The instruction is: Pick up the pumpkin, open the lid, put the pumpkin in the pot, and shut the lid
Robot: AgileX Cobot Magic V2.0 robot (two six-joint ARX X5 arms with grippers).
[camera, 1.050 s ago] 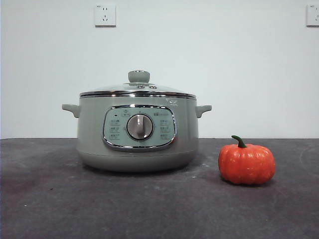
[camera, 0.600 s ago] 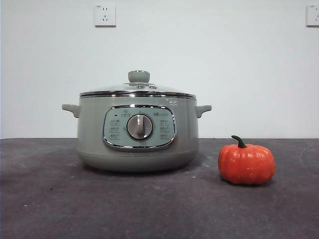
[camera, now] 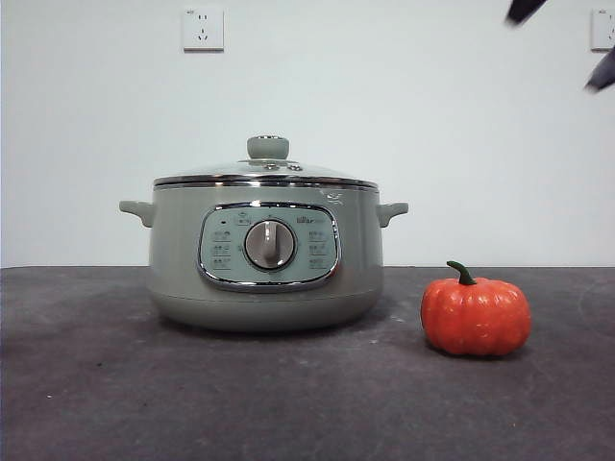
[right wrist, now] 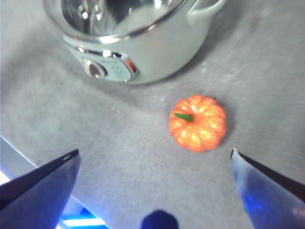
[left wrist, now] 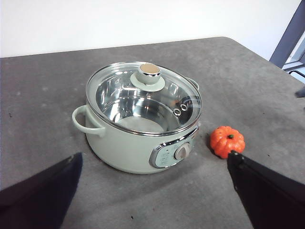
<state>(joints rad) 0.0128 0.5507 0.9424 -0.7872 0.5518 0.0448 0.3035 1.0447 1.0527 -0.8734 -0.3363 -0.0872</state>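
Note:
A plain, unbroken round rim [camera: 266, 180] sits on the pot. The glass lid [camera: 219, 172] will come fully off in one piece when I lift the knob.
The sage-green pot [camera: 265, 257] stands on the dark table with the glass lid [camera: 266, 173] shut on it; its knob [camera: 268, 147] is on top. The orange pumpkin [camera: 476, 314] sits on the table right of the pot, apart from it. My right gripper [camera: 557, 48] shows as two black tips at the front view's top right corner, high above the pumpkin. In the right wrist view it [right wrist: 155, 151] is open and empty, with the pumpkin [right wrist: 197, 122] well below, nearer one jaw. My left gripper [left wrist: 155, 155] is open and empty, up off the pot [left wrist: 138, 143]'s front left side.
The table top [camera: 115, 384] is dark grey. A white wall with two sockets [camera: 203, 29] stands behind. The table's edge shows in the right wrist view [right wrist: 19, 157]. A grey frame [left wrist: 288, 38] stands beyond the table's far corner.
Two black jaw tips have come into the front view's top right corner. The pot, lid and pumpkin have not moved.

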